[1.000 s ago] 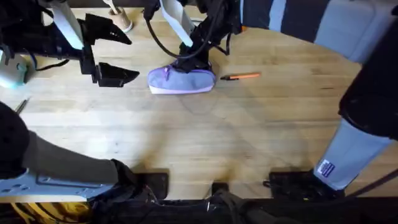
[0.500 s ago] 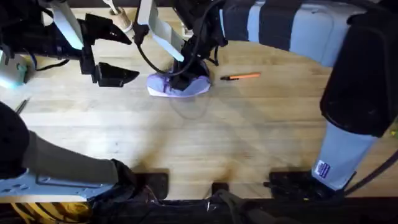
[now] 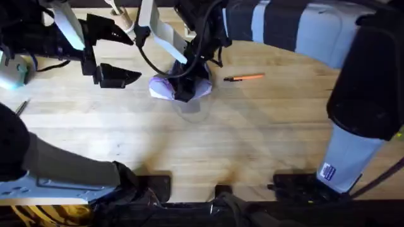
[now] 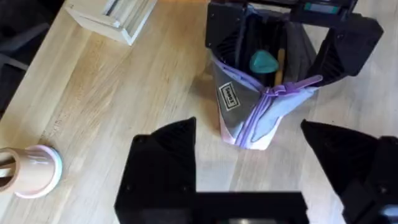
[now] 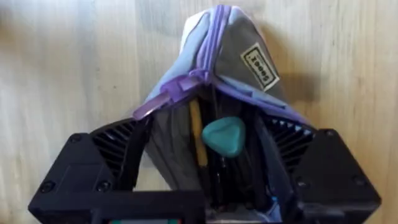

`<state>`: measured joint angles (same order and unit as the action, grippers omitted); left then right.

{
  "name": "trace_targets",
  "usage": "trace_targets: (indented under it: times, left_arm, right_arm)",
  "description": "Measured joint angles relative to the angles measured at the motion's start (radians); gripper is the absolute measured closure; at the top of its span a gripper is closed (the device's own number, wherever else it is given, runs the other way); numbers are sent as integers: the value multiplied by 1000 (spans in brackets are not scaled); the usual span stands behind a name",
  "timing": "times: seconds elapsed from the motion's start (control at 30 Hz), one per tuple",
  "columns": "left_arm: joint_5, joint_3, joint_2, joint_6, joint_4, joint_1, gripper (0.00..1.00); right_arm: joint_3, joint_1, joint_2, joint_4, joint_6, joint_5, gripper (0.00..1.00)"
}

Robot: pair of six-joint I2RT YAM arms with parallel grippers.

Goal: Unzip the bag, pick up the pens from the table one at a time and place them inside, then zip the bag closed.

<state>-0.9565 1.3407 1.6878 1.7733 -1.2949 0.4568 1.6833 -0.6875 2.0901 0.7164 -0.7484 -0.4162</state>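
The orange pen (image 3: 245, 77) should lie lengthwise and completely inside the lavender bag (image 3: 162, 88) when the robot lowers it through the bag's opening, because the pen is shorter than the bag.
The lavender bag (image 3: 163, 87) lies at the far middle of the table (image 3: 208, 139), with its zipper part open. My right gripper (image 3: 187, 87) is down over the bag's open end. In the right wrist view its fingers (image 5: 115, 149) are spread wide, with the gaping mouth of the bag (image 5: 217, 74) between them. Inside the bag I see a teal wedge (image 5: 224, 135) and a thin yellow stick. The purple zipper pull (image 5: 165, 101) hangs to one side. An orange pen (image 3: 246, 77) lies to the right of the bag. My left gripper (image 3: 117, 57) is open just left of the bag (image 4: 255, 109).
A wooden stand (image 3: 123, 22) sits at the far edge behind the left gripper. In the left wrist view a small wooden cup with a pale rimmed base (image 4: 31, 169) and a light wooden box (image 4: 112, 15) show. A teal object (image 3: 12, 72) lies at the far left. The near half of the table is bare wood.
The right arm has swung in low over the bag and pushed along it. The bag now looks shorter and bunched, with its mouth spread. The left arm and the pen have not moved.
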Motion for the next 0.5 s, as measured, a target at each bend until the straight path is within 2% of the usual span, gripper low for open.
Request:
trace_targets:
  times: [0.2, 0.23, 0.33, 0.5]
  left_arm:
    - [0, 0, 0, 0, 0, 0, 7]
    - [0, 0, 0, 0, 0, 0, 8]
    - [0, 0, 0, 0, 0, 0, 7]
    - [0, 0, 0, 0, 0, 0, 7]
  right_arm:
    - [0, 48, -106, 141, -1, 28, 4]
    - [0, 98, -173, 192, -26, 131, 4]
    - [1, 147, -221, 257, -55, 259, 4]
    - [1, 219, -241, 331, -103, 367, 4]
